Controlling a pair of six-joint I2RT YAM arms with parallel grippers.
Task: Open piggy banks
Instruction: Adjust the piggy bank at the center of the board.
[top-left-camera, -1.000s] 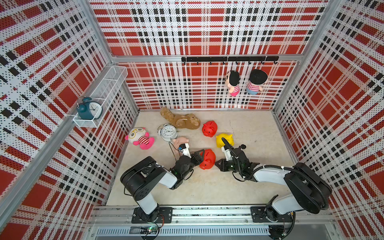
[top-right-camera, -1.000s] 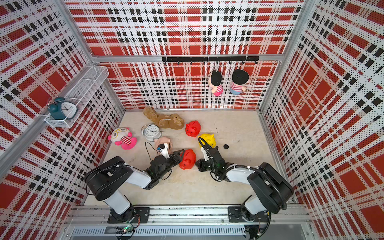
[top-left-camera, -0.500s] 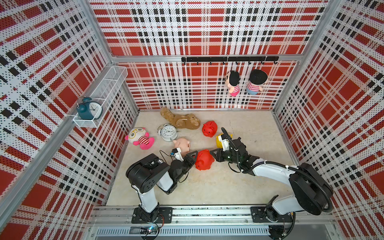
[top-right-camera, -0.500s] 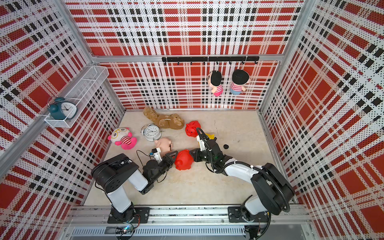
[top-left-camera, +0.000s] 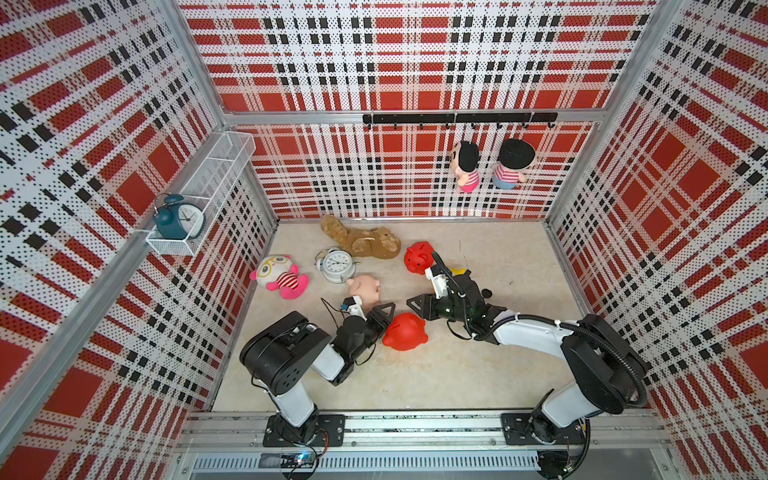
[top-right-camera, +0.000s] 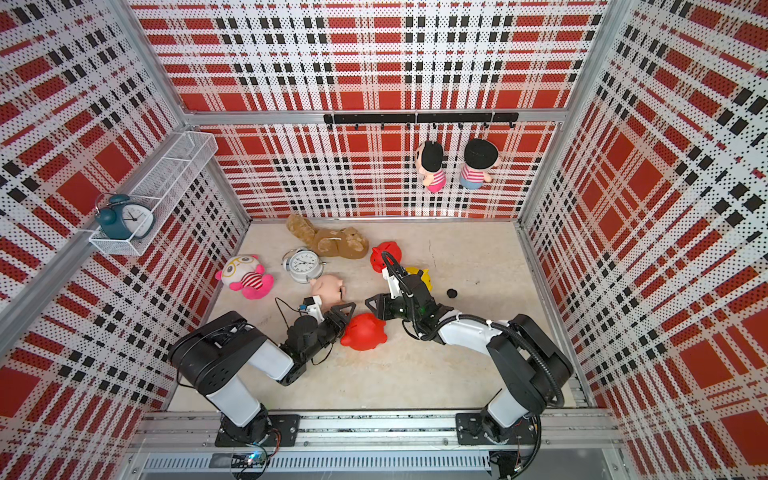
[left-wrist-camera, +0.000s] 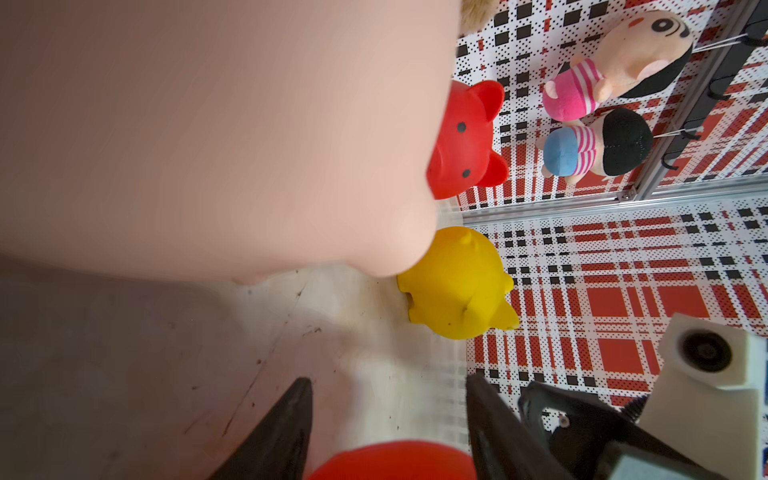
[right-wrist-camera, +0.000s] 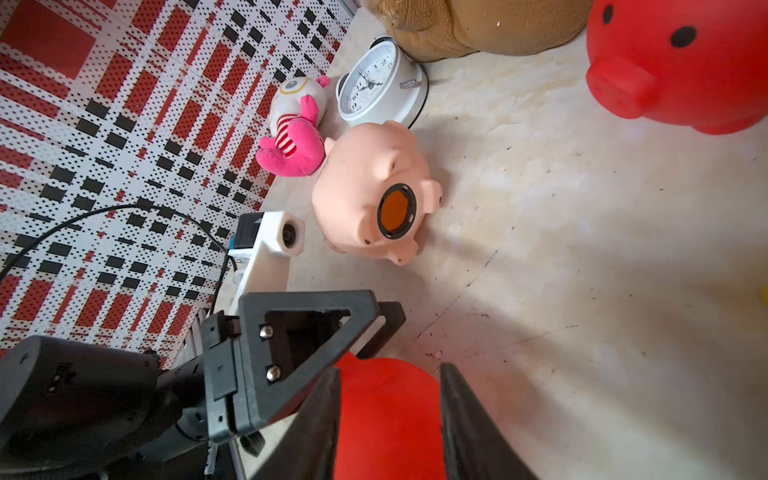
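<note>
The front red piggy bank lies crosswise with its edge (top-left-camera: 389, 334) at the ends of the left gripper's fingers, so the robot should turn it and grasp its body (top-left-camera: 405, 332) with the left gripper.
A red piggy bank (top-left-camera: 407, 334) (top-right-camera: 365, 332) lies at the front middle of the floor, between my two grippers. My left gripper (top-left-camera: 384, 318) (left-wrist-camera: 387, 378) stands open at its edge; the pig's red body (left-wrist-camera: 395, 461) shows at the bottom of the gap between the fingers. My right gripper (top-left-camera: 415, 309) (right-wrist-camera: 390, 368) stands open just over the pig's far side, red (right-wrist-camera: 386, 415) showing between its fingers. The pale pink piggy bank (top-left-camera: 365, 286) (right-wrist-camera: 374, 195) lies on its side, a black-ringed orange disc on its belly. Another red one (top-left-camera: 419, 257) and a yellow one (top-right-camera: 422, 278) stand behind my right arm.
A loose black plug (top-right-camera: 452, 293) lies right of the yellow pig. A white alarm clock (top-left-camera: 336, 266), brown plush (top-left-camera: 365, 241) and pink plush (top-left-camera: 280, 278) sit at the back left. Two dolls (top-left-camera: 467, 166) hang on the back wall. A teal clock (top-left-camera: 178, 216) stands in a wall basket.
The red piggy bank has moved left and toward the front with my left gripper. My right gripper's jaws have spread wider and it has swung left along with the pig.
</note>
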